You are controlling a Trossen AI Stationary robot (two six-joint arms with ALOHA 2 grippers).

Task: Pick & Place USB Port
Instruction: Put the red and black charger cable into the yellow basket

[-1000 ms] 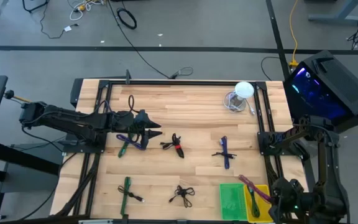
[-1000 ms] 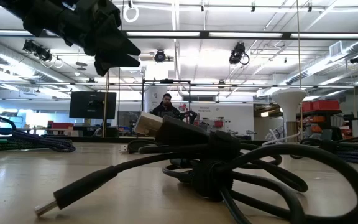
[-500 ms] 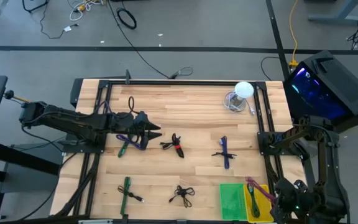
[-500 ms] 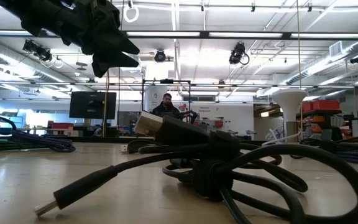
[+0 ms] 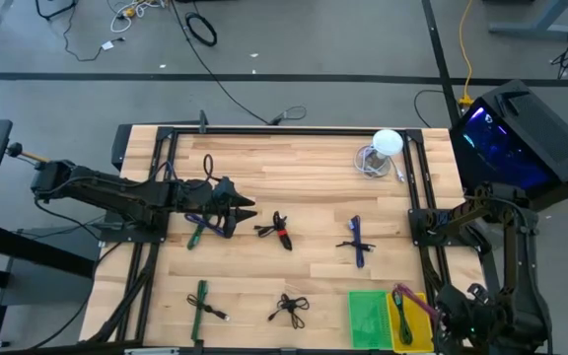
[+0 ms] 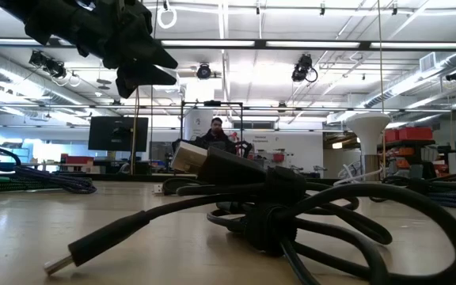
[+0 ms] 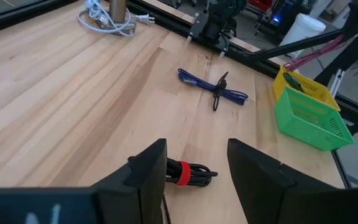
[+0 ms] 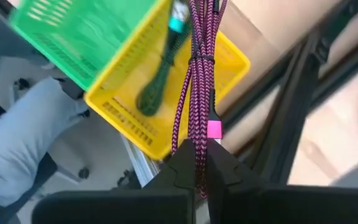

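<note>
I should swing my right gripper back over the inside of the basket before I open its fingers, because the pink cable's held end is past the yellow basket's rim.
My right gripper is at the table's near right corner, shut on a bundled pink braided cable that reaches out over the yellow basket. A green cable lies in that basket. My left gripper is open above the table's left middle, empty. Just beyond its fingertips a black cable with a red tie lies on the wood and also shows in the high view. A blue cable lies farther right. My right gripper pinches the pink cable bundle between its two fingers, at the end beside the pink connector. The bundle runs straight out from the fingertips, along the fingers. In the high view it sticks out toward the table's left over the yellow basket, lifted clear.
A green basket stands beside the yellow one. A purple cable and a green one lie under the left arm. Another green cable and a black one lie near the front edge. A white lamp stands far right.
My right gripper has carried the pink cable a little toward the table's near right corner, so that it now reaches out over the yellow basket. It has stayed shut on the cable.
</note>
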